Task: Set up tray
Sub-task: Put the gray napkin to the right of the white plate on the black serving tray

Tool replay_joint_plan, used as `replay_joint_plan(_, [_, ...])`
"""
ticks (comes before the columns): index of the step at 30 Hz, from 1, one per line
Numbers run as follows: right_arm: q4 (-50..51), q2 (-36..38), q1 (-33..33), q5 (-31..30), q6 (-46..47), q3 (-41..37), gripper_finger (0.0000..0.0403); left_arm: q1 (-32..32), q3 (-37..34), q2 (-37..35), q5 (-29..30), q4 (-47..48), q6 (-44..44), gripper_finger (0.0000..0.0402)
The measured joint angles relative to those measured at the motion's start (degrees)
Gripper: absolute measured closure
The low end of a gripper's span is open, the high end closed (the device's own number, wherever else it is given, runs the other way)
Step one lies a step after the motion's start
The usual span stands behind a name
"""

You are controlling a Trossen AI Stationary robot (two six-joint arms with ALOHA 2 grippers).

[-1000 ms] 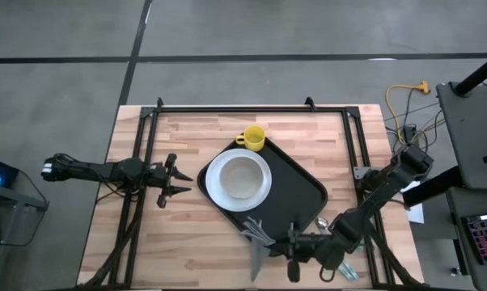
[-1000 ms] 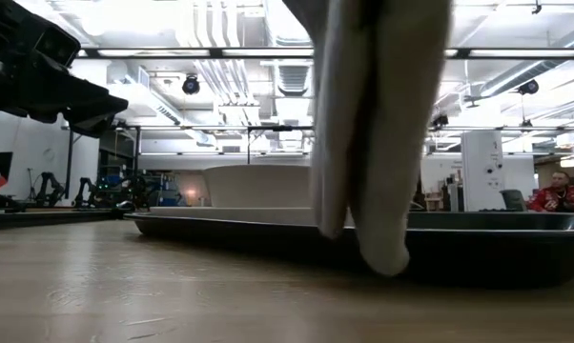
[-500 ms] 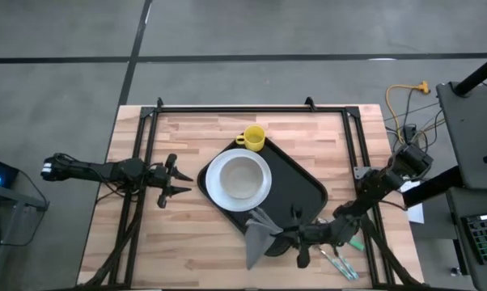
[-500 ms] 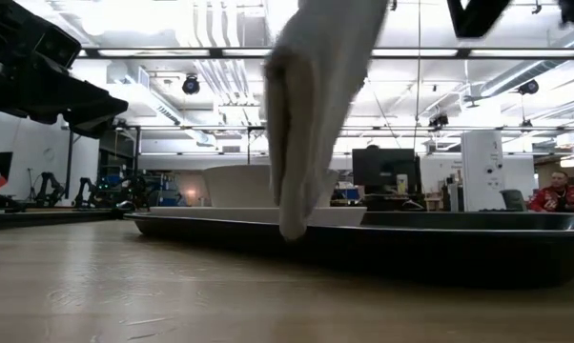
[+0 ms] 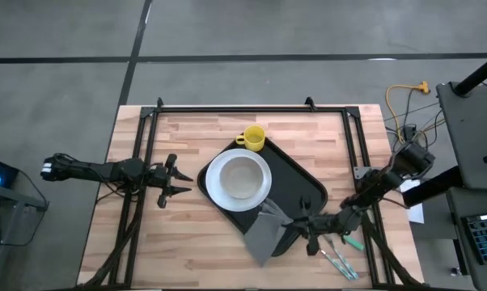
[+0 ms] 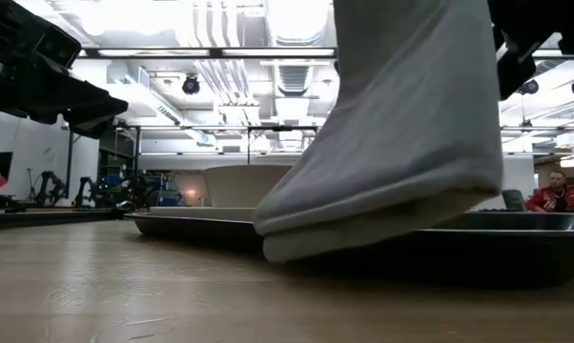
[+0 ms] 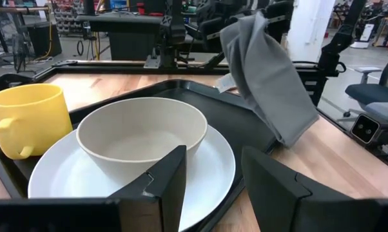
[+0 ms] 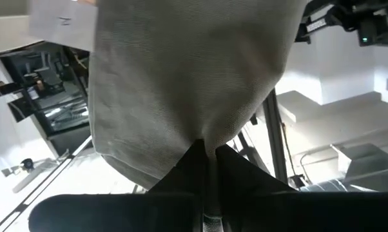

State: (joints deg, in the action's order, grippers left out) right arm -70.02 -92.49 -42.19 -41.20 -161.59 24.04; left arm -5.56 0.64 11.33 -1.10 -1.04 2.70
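My right gripper should keep moving the grey cloth [image 5: 265, 234], hanging folded nearby, to the clear bottom of the tray [image 5: 293, 191] beside the plate until resting inside the tray's rim.
The black tray [image 5: 298, 184] lies aslant at mid-table, carrying a white plate [image 5: 215, 190] with a pale bowl [image 5: 240, 176] and a yellow cup [image 5: 253, 138]. My right gripper [image 5: 296, 228] is at the tray's near corner, shut on a grey cloth [image 5: 268, 232]. The cloth [image 6: 401, 143] hangs low over the tray's near rim [image 6: 516, 248]; I cannot tell whether it touches. My left gripper [image 5: 172, 179] waits open at the table's left, pointing at the tray, with the plate and bowl ahead of its fingers [image 7: 174, 174]. My right gripper pinches a gathered fold of the grey cloth [image 8: 203, 132] between its two fingers, which lie about level and come from the table's right. The cloth fans out from the pinch and hangs slack and slanting, its lower end [image 7: 287, 132] down by the tray's near rim.
Utensils with teal handles [image 5: 340, 257] lie on the table at the near right, beside my right arm. A black frame [image 5: 227, 107] runs along the table's far and side edges. Bare wood [image 5: 171, 242] shows at the near left.
My right gripper has come down and moved to the right and back, tipping to about level. The grey cloth, which hung as a narrow strip, has swung out broad and sunk until its lower end is at the tray's near rim.
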Motion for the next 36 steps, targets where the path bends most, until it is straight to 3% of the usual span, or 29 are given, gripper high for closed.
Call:
replay_joint_plan(15, [0.49, 3.81, 0.42, -5.22, -0.58, -10.00, 0.0394, 0.00, 0.00, 0.02, -0.01, 0.00, 0.00, 0.0266])
replay_joint_plan(26, [1.26, 8.45, 0.39, -5.54, -0.42, -15.65, 0.0394, 0.01, 0.00, 0.00, 0.00, 0.00, 0.00, 0.0266])
replay_joint_plan(36, [9.20, 12.60, 0.36, -5.54, 3.74, -17.89, 0.0394, 0.00, 0.00, 0.00, -0.02, 0.00, 0.00, 0.0266])
